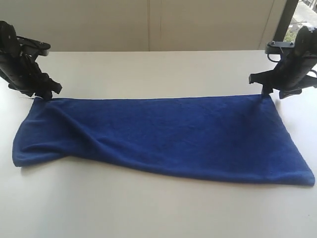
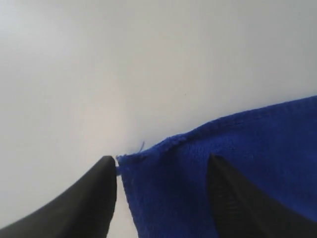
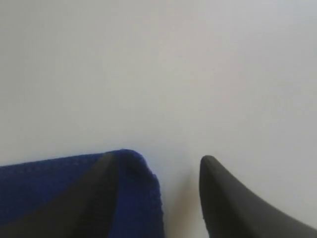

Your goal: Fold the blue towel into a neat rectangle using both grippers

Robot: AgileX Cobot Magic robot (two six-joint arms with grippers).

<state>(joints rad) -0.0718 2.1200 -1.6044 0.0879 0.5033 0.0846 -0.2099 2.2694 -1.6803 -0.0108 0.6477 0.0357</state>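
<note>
The blue towel's near edge is slanted and bunched up under my left gripper. Both grippers should first raise the far corners and spread the towel out straighter.
The blue towel lies as a long doubled strip across the white table, rumpled at its left end. My left gripper hangs at the towel's far left corner. In the left wrist view that corner lies between the spread fingers of this gripper, unpinched. My right gripper is at the far right corner. There the corner sits against one finger, with bare table between it and the other finger; this gripper is open too.
The table carries only the towel. A pale wall runs behind it, and a dark post stands at the back right near the right arm.
</note>
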